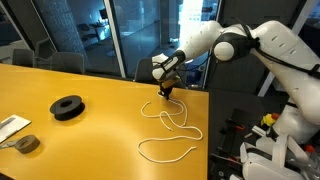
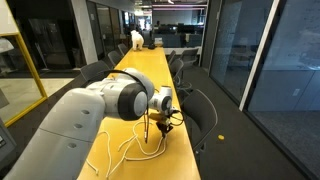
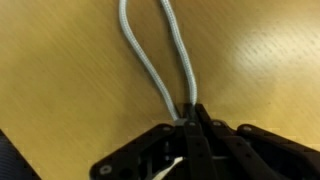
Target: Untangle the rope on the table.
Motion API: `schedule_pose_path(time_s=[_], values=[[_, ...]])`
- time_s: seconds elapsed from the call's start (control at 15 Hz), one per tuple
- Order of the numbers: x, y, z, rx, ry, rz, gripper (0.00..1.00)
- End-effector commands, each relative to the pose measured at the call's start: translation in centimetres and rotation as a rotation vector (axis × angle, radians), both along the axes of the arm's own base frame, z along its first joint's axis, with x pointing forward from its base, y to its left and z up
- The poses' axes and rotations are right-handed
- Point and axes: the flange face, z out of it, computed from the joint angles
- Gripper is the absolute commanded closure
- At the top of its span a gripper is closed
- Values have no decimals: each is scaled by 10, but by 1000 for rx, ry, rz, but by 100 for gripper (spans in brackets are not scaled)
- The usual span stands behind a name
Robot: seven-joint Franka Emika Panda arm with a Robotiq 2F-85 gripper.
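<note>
Two parts of the rope meet between my gripper's closed fingers and would be pulled along together, so next I put the rope down, open my gripper and lift it clear.
A white rope (image 1: 172, 122) lies in loose loops on the yellow wooden table (image 1: 90, 120), near its right end. It also shows in an exterior view (image 2: 135, 148) below the arm. My gripper (image 1: 166, 88) is shut on a fold of the rope and holds it down on the table. In the wrist view two strands of the rope (image 3: 150, 50) run from the shut black fingers (image 3: 190, 115) up across the tabletop. The rest of the loops are out of the wrist view.
A black spool (image 1: 67, 107) sits mid-table. A grey tape roll (image 1: 27, 144) and a white sheet (image 1: 10, 126) lie at the near left. Dark chairs (image 1: 60, 60) line the far side. The table edge (image 1: 208, 130) is close to the rope.
</note>
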Motion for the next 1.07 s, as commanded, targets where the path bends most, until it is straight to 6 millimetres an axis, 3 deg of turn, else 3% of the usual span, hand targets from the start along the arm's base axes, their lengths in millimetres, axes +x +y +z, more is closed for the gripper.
schedule_pose_path(time_s=[0.0,0.2,0.47,0.67,1.0], values=[[-6,-51,-7,-51,-30,-75,96],[-8,-74,2,-102,-79,-151,96],[-7,-79,2,-269,-166,-206,96],[-7,-63,-4,-405,-205,-223,96],[-8,-16,-17,-633,-236,-212,97]])
